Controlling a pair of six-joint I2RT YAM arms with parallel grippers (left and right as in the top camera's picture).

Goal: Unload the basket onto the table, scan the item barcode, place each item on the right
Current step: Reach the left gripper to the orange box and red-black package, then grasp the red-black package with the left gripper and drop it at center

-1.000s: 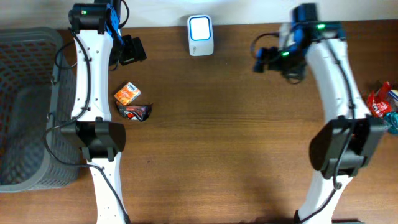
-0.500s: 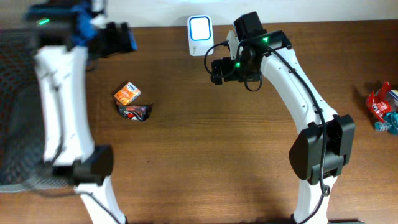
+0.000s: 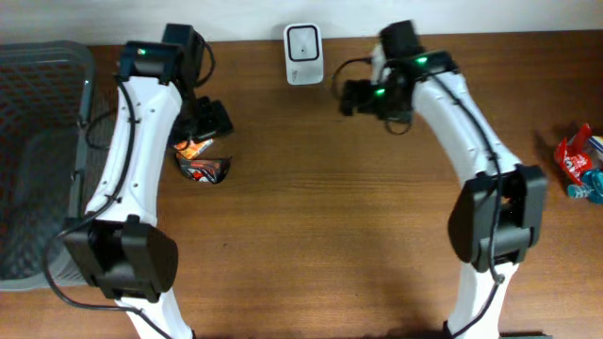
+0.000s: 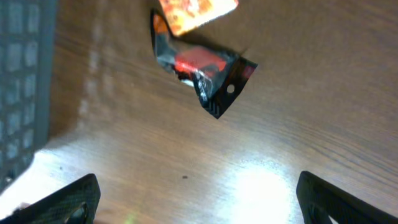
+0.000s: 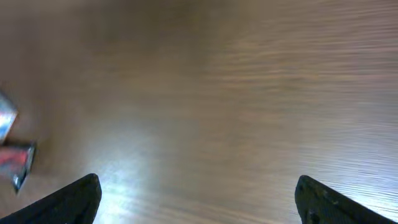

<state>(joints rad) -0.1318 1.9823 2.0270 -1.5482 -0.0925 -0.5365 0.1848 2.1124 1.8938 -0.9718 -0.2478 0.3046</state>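
The robot's left gripper should put the black and red wrapper (image 3: pixel 204 169) down in the open middle (image 3: pixel 301 171) for the right gripper to scan, because the wrapper lies far from the right gripper.
Two small items lie on the wooden table left of centre: an orange packet (image 3: pixel 191 147) (image 4: pixel 196 11) and a black and red packet (image 3: pixel 203 169) (image 4: pixel 200 67) just in front of it. My left gripper (image 3: pixel 212 121) (image 4: pixel 199 202) hovers open high above the two packets, holding nothing. The white barcode scanner (image 3: pixel 303 42) stands at the back edge in the middle. To its right my right gripper (image 3: pixel 350 97) (image 5: pixel 199 199) hangs open over bare table, holding nothing.
A grey mesh basket (image 3: pixel 38 160) (image 4: pixel 22 74) fills the left end of the table. Red and blue snack packets (image 3: pixel 577 160) lie at the far right edge. The black and red packet (image 5: pixel 9 155) shows at the left edge of the right wrist view.
The left arm has swung from the back left corner down over the two packets. The right arm moved left toward the scanner, then a little back to the right. Both grippers stayed open.
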